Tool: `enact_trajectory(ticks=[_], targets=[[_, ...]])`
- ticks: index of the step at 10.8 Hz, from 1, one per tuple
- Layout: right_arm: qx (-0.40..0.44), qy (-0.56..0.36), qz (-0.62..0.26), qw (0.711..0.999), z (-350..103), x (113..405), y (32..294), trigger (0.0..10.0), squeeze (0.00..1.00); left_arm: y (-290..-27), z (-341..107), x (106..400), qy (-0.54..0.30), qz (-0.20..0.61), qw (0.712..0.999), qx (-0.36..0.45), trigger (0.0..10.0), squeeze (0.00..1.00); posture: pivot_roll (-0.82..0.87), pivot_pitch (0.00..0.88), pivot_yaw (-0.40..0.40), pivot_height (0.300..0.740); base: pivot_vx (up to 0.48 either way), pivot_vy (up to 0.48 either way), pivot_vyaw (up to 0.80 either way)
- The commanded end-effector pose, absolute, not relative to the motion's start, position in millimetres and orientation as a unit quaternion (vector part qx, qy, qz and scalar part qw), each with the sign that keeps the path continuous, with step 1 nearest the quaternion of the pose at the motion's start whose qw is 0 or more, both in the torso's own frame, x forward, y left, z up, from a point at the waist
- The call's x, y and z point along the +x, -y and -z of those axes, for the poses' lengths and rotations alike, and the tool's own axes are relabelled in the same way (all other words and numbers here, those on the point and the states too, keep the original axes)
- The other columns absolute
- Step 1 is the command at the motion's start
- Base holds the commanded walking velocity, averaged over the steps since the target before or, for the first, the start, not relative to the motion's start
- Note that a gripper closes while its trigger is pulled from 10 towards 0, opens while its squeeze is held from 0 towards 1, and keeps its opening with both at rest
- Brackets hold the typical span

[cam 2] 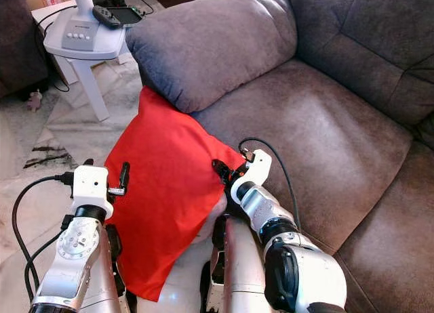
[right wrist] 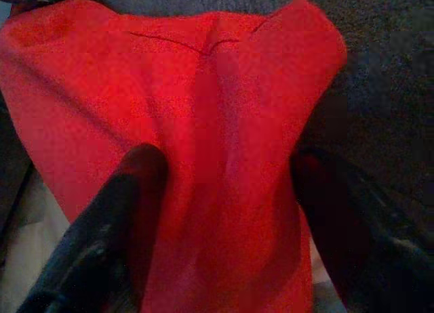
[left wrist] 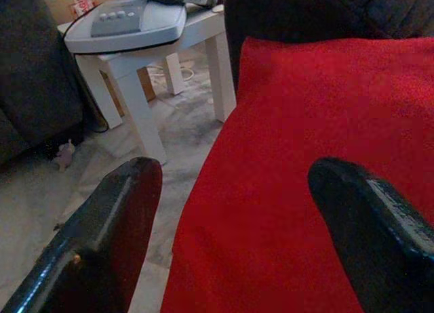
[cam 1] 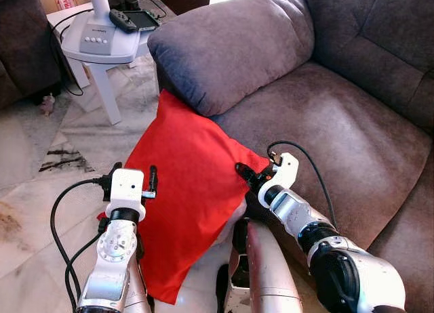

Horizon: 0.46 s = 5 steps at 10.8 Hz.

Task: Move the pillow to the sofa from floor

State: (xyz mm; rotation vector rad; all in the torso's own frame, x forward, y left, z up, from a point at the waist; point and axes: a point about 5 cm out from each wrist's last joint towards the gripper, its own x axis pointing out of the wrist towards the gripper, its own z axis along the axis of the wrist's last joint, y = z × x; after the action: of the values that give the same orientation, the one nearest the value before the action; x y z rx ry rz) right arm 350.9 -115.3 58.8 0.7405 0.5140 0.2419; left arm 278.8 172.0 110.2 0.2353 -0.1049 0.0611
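The pillow's corner (right wrist: 220, 113) is thin and creased between the fingers of my right gripper, so the red pillow (cam 1: 186, 184) will hang loosely and sag like cloth when I pick it up.
A red pillow (cam 1: 190, 191) stands tilted on the marble floor, leaning against the front of the grey sofa (cam 1: 339, 123) under its armrest (cam 1: 230, 49). My left gripper (cam 1: 133, 172) is at the pillow's left edge, open. In the left wrist view, its two black fingers (left wrist: 115, 225) straddle that edge of the pillow (left wrist: 305, 157). My right gripper (cam 1: 245, 172) is at the pillow's right corner beside the seat cushion. It is open, with the red fabric (right wrist: 217, 110) lying between its spread fingers (right wrist: 129, 191).
A white side table (cam 1: 102, 49) with a handheld game console (cam 1: 132, 18) and cables stands on the floor behind the pillow. A dark chair (cam 1: 20, 42) is at far left. My own torso (cam 1: 264, 272) is close below the pillow.
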Motion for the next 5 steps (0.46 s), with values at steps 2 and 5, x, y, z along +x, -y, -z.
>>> enact_trajectory(ticks=[2,5], targets=[[0.364,-0.256,-0.095,0.891,-50.5,345.9,125.5,0.0,0.0,-168.6,-106.0,279.3,0.041,-0.023,0.992,0.115,10.0,0.0,0.12,0.19,-0.182,0.499,0.0,0.0,0.0],[0.367,-0.254,-0.094,0.89,-49.5,345.0,126.1,0.0,0.0,-167.2,-107.8,280.5,0.044,-0.023,0.992,0.113,10.0,0.0,0.12,0.189,-0.182,0.499,0.0,0.0,0.0]])
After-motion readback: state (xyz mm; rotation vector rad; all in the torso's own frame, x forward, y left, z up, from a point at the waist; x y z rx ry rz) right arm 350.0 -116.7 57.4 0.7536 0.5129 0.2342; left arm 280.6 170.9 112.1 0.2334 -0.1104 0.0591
